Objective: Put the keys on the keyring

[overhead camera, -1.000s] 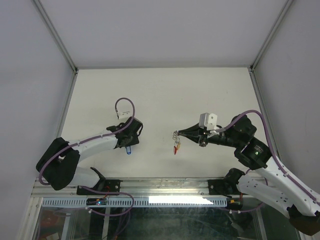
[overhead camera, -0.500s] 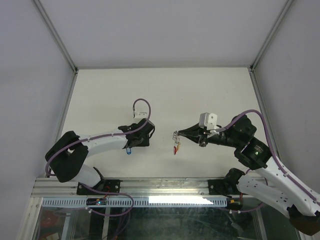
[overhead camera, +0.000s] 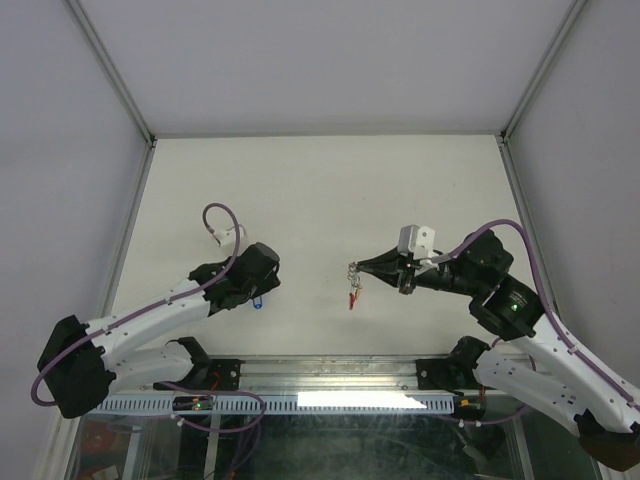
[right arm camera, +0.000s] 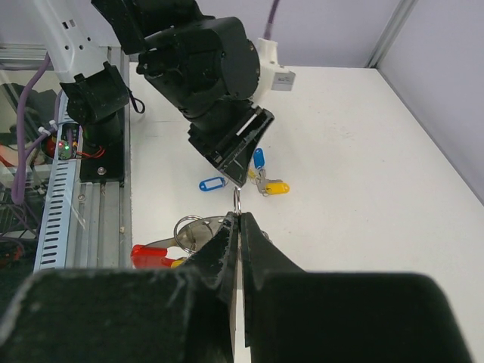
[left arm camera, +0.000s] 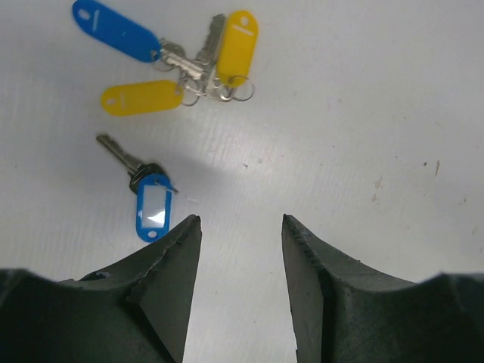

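Note:
I keep moving my left gripper in, as the separate key's ring [left arm camera: 168, 186] stands up clear of the bunched keys, until its fingers straddle that ring, then close.
Three keys lie bunched on the white table, with a blue tag [left arm camera: 113, 29] and two yellow tags [left arm camera: 237, 45] [left arm camera: 141, 97]. A separate key with a blue tag [left arm camera: 151, 204] lies nearer my left gripper [left arm camera: 242, 219], just left of its left finger. That gripper is open over bare table with nothing between its jaws. From above, only the blue tag [overhead camera: 258, 301] shows beside the left gripper [overhead camera: 265, 288]. My right gripper [right arm camera: 240, 215] is shut on a thin metal ring of the keyring [right arm camera: 193, 228]. Its red piece [right arm camera: 150, 255] hangs below, and the keyring [overhead camera: 351, 296] is held off the table in mid-scene.
A metal rail [overhead camera: 330, 372] with cable ducting runs along the near table edge. Grey walls with aluminium posts [overhead camera: 112, 75] close the table on three sides. In the right wrist view the left arm's black wrist [right arm camera: 215, 68] stands over the keys.
The left arm rose, and its jaws opened wider. The right arm and the keyring stayed still.

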